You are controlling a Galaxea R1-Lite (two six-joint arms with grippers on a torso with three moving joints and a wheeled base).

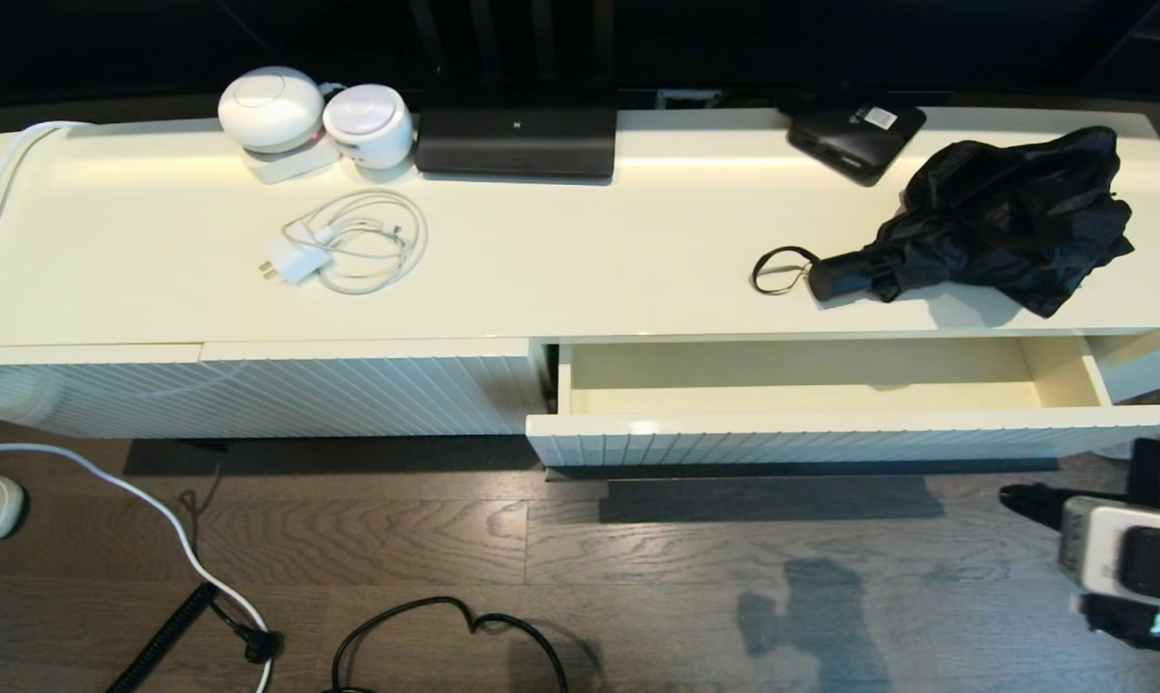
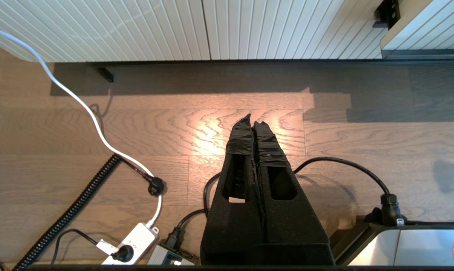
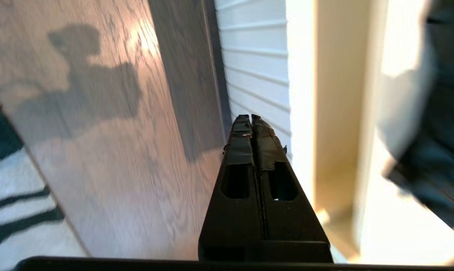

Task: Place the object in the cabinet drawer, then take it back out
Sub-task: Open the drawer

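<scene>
The drawer stands only partly open point(image 1: 789, 375) and is too narrow for the black folding umbrella. My right gripper needs to reach behind the drawer front point(image 1: 882, 405) and pull the drawer open further.
The black folding umbrella point(image 1: 1003, 221) lies on the cabinet top at the right, its short handle point(image 1: 844, 274) and wrist loop point(image 1: 780, 269) pointing left. Below it the cream cabinet drawer point(image 1: 830, 438) stands pulled out, and nothing lies on its glossy inside point(image 1: 801, 375). My right gripper point(image 1: 1008, 496) hangs shut and empty over the floor, in front of the drawer's right end. In the right wrist view the gripper point(image 3: 250, 117) points along the ribbed drawer front point(image 3: 257, 67), with the umbrella point(image 3: 441, 113) blurred beyond. My left gripper point(image 2: 254, 119) is shut and empty, low over the wooden floor.
A flat black box with a white label point(image 1: 857, 135) sits behind the umbrella. A black device point(image 1: 517, 140), two white round devices point(image 1: 271, 108) and a white charger with coiled cable point(image 1: 348, 241) lie further left. Cables point(image 1: 445, 626) and a power strip point(image 2: 132, 244) lie on the floor.
</scene>
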